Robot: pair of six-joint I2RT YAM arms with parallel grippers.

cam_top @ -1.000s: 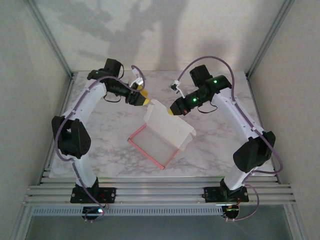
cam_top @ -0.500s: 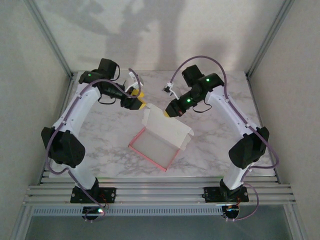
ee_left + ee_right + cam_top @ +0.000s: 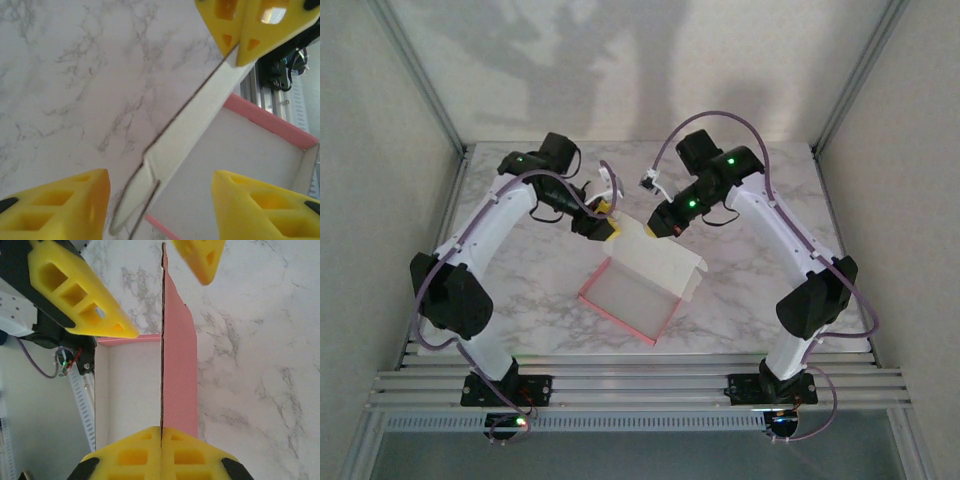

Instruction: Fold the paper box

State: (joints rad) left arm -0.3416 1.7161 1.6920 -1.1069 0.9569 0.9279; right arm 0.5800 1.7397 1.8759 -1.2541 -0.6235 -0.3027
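Note:
The panel's loose end [image 3: 134, 200] is in line with my left gripper's open fingers. My right gripper should keep holding the panel's top edge [image 3: 162, 407] until they close.
The paper box [image 3: 638, 292] lies half-formed mid-table, white inside with a pink front rim and one tall panel standing along its back. My right gripper [image 3: 652, 230] is shut on that panel's top edge; in the right wrist view the jaws [image 3: 161, 434] pinch the thin edge, pink face [image 3: 179, 370] to the right. My left gripper [image 3: 607, 228] is open at the panel's left end. In the left wrist view its fingers [image 3: 65, 207] straddle the white wall [image 3: 200, 120] and a small tab flap [image 3: 131, 194] without touching them.
The marble table [image 3: 760, 290] has free room left and right of the box. Aluminium rails [image 3: 640, 385] run along the near edge by the arm bases. Enclosure posts and pale walls close off the back and sides.
My left gripper moved right and in toward the box, so its jaws now flank the panel's left end, and they narrowed a little. My right gripper kept its grip and shifted slightly left.

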